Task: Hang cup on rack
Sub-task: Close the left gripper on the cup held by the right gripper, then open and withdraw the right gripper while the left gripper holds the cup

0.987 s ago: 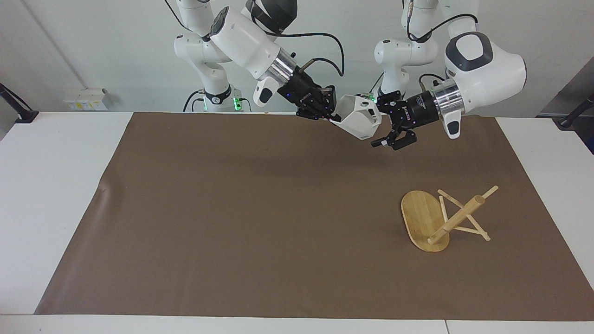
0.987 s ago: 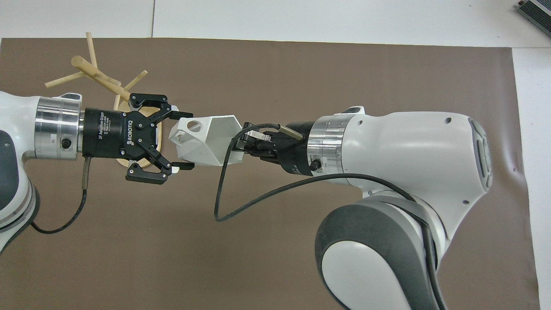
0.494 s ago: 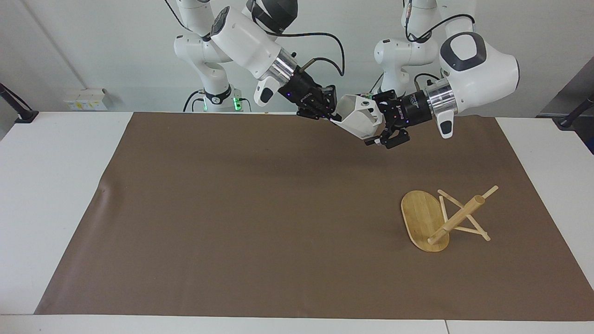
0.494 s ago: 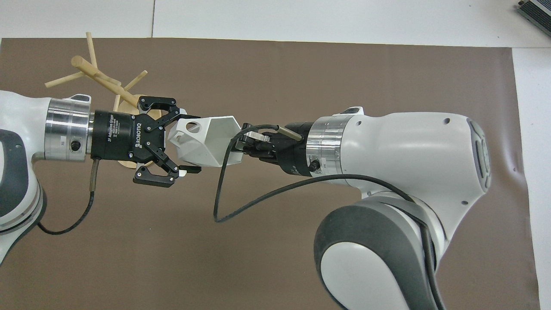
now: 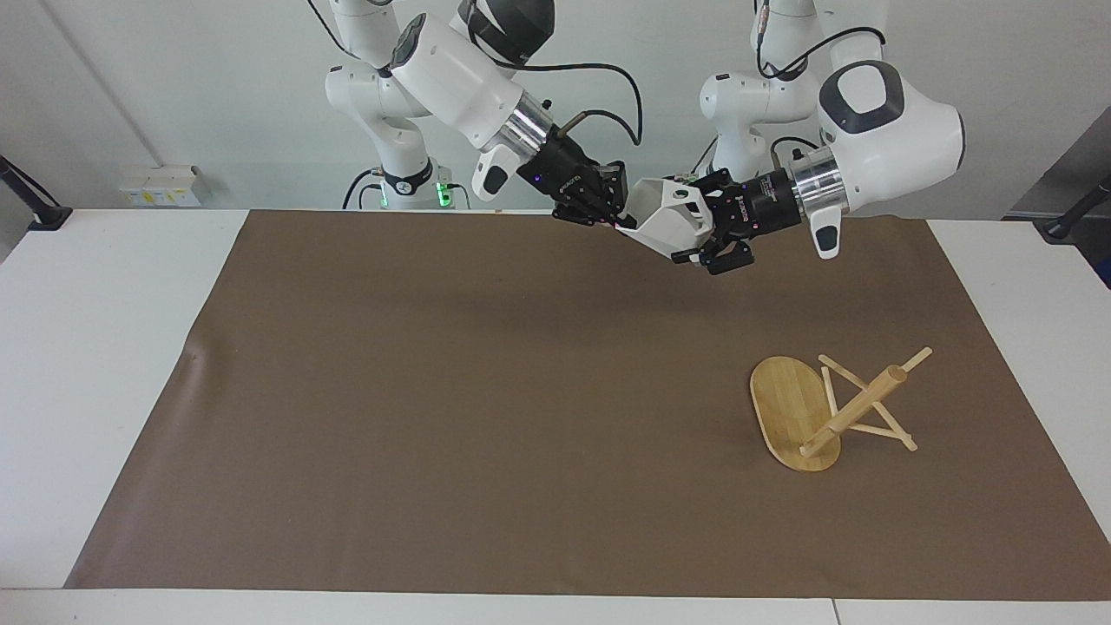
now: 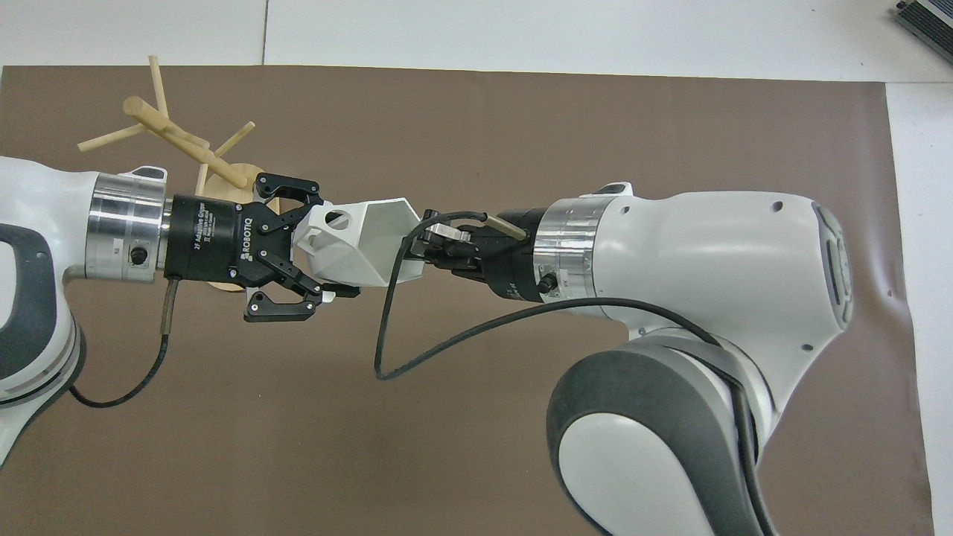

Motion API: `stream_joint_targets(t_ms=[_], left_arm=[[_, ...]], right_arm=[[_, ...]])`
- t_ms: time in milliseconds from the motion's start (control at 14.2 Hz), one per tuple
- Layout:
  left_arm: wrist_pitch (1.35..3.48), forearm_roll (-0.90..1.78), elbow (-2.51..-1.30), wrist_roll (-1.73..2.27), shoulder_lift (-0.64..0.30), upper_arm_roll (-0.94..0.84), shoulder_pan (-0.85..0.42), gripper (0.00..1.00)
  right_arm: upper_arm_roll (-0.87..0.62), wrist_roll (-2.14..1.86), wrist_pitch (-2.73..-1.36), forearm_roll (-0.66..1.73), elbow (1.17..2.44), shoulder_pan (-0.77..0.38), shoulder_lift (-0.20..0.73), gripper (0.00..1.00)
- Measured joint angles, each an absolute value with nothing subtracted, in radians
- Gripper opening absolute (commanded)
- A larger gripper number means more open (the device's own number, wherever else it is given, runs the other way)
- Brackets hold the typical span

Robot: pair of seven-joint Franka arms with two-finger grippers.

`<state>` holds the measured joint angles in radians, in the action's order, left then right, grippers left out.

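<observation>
The robot's right gripper is still holding the white cup's rim (image 6: 412,269) while the rack (image 6: 186,141) lies next to the left gripper, so the right gripper should first open and move back.
The white faceted cup (image 5: 670,219) (image 6: 361,238) hangs in the air over the part of the mat nearest the robots, held from both ends. My right gripper (image 5: 620,217) (image 6: 415,254) is shut on its rim. My left gripper (image 5: 697,222) (image 6: 333,249) is shut on its tapered bottom end, beside the handle with the round hole. The bamboo rack (image 5: 855,408) (image 6: 167,132) lies tipped over on the mat toward the left arm's end, resting on the edge of its oval base (image 5: 785,408) and on its pegs.
A brown mat (image 5: 434,391) covers most of the white table (image 5: 95,365). A black cable (image 6: 417,350) loops down from the right wrist. A dark device (image 6: 927,18) sits at the table's corner, toward the right arm's end.
My left gripper has moved in around the cup's bottom end and its fingers have closed onto it. The right gripper keeps its hold on the rim. The rack has not moved.
</observation>
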<state>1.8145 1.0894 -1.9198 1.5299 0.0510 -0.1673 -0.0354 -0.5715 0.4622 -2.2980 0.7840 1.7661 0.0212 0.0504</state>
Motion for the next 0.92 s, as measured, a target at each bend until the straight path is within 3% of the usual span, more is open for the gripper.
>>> stream_joint_targets(t_ms=[282, 494, 635, 705, 846, 917], left_arm=[[1.808, 1.089, -1.92, 1.53, 0.051, -0.164, -0.035, 0.0], [1.805, 1.089, -1.92, 1.53, 0.051, -0.162, -0.035, 0.0], [1.805, 1.089, -1.921, 1.53, 0.051, -0.157, -0.033, 0.0], [1.805, 1.089, -1.924, 1.53, 0.051, -0.155, -0.032, 0.0], [1.805, 1.089, -1.928, 1.53, 0.051, -0.154, -0.032, 0.0], [1.805, 1.089, -1.928, 1.53, 0.051, -0.154, -0.032, 0.0]], right_arm=[[-0.573, 0.462, -2.298, 0.784, 1.766, 0.021, 0.05, 0.01], [-0.574, 0.462, -2.298, 0.784, 1.766, 0.02, 0.05, 0.38], [-0.575, 0.462, -2.298, 0.784, 1.766, 0.02, 0.05, 0.5], [-0.575, 0.462, -2.298, 0.784, 1.766, 0.02, 0.05, 0.63], [-0.575, 0.462, -2.298, 0.784, 1.766, 0.02, 0.05, 0.78], [-0.575, 0.46, -2.298, 0.784, 1.766, 0.02, 0.05, 1.0]])
